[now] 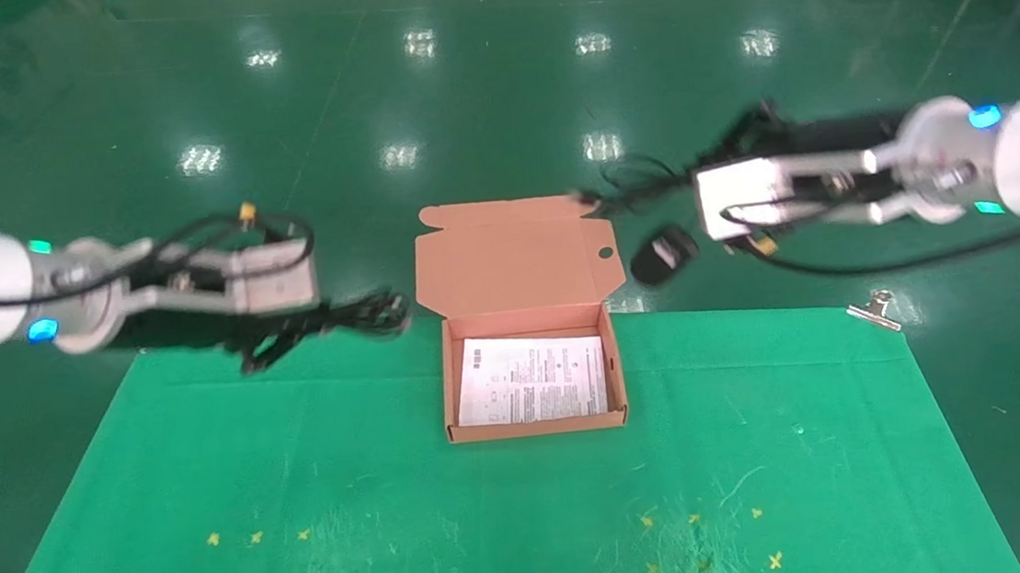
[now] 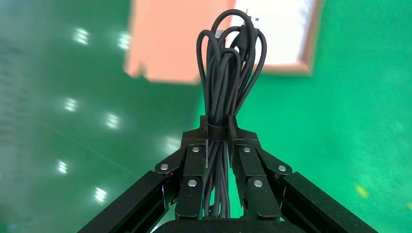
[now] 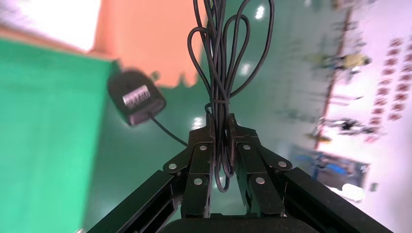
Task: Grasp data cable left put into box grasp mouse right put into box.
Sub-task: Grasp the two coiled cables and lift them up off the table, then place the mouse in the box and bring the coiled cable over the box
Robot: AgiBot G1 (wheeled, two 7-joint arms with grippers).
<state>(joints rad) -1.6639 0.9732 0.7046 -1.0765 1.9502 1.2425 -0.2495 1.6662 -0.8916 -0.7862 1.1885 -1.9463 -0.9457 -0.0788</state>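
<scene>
My left gripper should back away until my right gripper lowers the mouse (image 1: 664, 254) in, because the data cable and the mouse both hang near the small box (image 1: 533, 382).
The box (image 1: 447, 393) lies open at the far middle of the green mat, its lid (image 1: 507, 254) folded back, a printed sheet (image 1: 532, 379) inside. My left gripper (image 1: 329, 323) is shut on the data cable (image 1: 378, 312) and holds it in the air left of the box; the left wrist view shows the fingers (image 2: 193, 160) clamped on the black loops (image 2: 228, 63), with the box (image 2: 306, 68) beyond. My right gripper (image 1: 701, 165) is shut on the mouse's bundled cord (image 3: 221, 73). The mouse (image 1: 662, 255) dangles right of the lid; it also shows in the right wrist view (image 3: 136, 97).
The green mat (image 1: 529, 506) covers the table, with small yellow cross marks near the front left (image 1: 239, 564) and front right (image 1: 708, 541). A metal clip (image 1: 877, 310) sits at the mat's far right corner. Glossy green floor lies beyond.
</scene>
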